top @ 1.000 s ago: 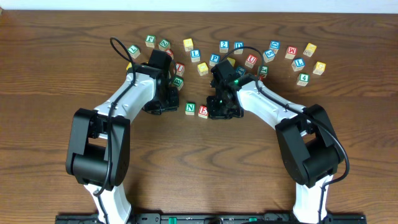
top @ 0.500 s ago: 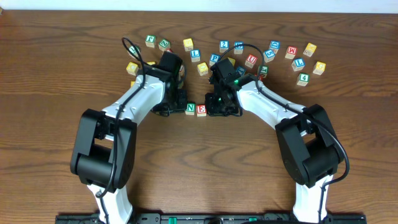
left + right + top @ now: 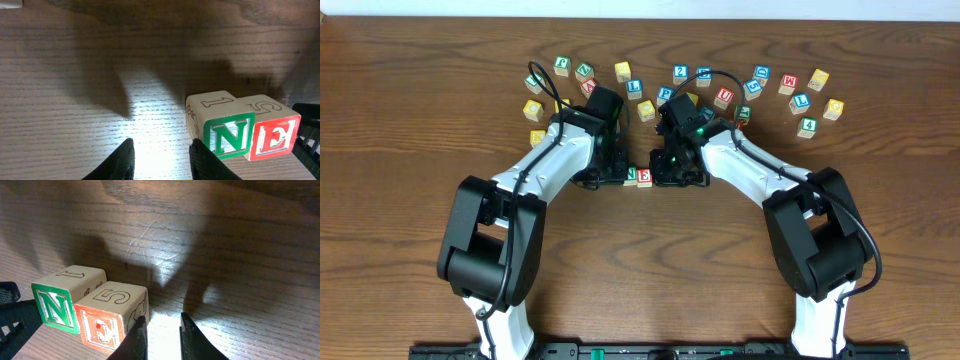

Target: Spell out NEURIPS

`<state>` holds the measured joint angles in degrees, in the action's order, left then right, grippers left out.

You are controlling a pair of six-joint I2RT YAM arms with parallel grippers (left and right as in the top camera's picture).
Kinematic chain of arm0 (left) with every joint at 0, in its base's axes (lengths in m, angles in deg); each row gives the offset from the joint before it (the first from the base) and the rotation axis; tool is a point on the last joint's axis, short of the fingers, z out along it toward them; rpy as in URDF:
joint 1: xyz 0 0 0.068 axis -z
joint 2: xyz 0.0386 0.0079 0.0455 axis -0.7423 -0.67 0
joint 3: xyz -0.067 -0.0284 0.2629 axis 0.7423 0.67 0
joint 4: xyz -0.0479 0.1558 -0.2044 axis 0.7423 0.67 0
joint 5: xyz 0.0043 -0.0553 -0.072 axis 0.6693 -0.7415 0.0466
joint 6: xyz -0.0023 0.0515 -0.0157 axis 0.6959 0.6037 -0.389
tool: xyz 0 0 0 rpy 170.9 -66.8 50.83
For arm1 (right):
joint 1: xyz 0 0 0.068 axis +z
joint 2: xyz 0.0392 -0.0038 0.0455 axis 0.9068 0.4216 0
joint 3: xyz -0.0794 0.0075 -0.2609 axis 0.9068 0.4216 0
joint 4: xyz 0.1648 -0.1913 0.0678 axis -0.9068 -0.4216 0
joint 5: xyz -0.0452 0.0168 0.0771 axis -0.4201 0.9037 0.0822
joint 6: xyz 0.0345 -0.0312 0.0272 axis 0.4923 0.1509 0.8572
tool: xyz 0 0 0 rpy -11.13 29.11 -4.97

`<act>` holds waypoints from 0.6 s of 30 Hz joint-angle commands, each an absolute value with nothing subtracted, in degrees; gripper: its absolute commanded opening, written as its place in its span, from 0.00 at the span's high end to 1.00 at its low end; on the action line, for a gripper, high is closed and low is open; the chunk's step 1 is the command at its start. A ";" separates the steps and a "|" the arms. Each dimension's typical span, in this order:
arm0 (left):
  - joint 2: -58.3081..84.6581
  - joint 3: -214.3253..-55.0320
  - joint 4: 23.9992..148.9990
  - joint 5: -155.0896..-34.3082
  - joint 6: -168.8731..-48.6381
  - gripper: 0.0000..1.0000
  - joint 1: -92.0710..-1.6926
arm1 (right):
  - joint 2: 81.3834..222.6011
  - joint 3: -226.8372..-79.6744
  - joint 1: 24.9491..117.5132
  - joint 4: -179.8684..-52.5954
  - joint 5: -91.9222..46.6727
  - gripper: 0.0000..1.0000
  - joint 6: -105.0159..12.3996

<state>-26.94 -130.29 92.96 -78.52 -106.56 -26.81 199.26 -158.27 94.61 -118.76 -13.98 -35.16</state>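
The red E cube (image 3: 78, 319) sits closer to my base than the green N cube, so next my right gripper moves away, closes, and pushes the E cube's near side (image 3: 100, 331) outward into line.
Two light-wood cubes stand side by side on the table, the green N (image 3: 631, 175) to the left of the red E (image 3: 644, 177). In the left wrist view the N cube (image 3: 227, 135) and E cube (image 3: 272, 136) touch. My left gripper (image 3: 162, 162) is on the N cube's left; its right fingertip (image 3: 202, 160) rests at that cube's side. My right gripper (image 3: 162, 340) is on the right of the E cube (image 3: 102, 327), its left fingertip (image 3: 137, 337) against that cube. Both grippers are nearly closed, with only bare wood in the narrow gap. Of the remaining NEURIPS letters, a red U lies among the loose cubes behind the grippers.
Several loose lettered cubes (image 3: 634, 89) lie in an arc along the back of the table, from left of the middle (image 3: 533, 108) to right (image 3: 833, 109) of it. Both arms (image 3: 750, 165) reach in from the front edge and meet at the middle.
My left gripper has swung right, from well left of the N cube to right beside it. The N cube now sits closer against the E cube. The right arm has hardly moved.
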 commanded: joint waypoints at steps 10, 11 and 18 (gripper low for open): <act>-27.60 -129.76 93.15 -78.22 -102.08 0.64 -27.16 | 199.54 -159.36 94.67 -120.57 -15.75 0.86 -36.19; -27.60 -129.76 93.15 -78.22 -101.86 0.64 -27.42 | 199.39 -159.52 94.67 -120.77 -15.75 0.85 -36.30; -27.60 -129.76 93.15 -78.22 -99.94 0.64 -28.53 | 198.43 -159.58 94.76 -125.38 -15.71 0.87 -38.64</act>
<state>-26.97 -130.29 92.94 -78.57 -101.84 -28.03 199.26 -158.53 94.63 -123.32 -15.16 -36.52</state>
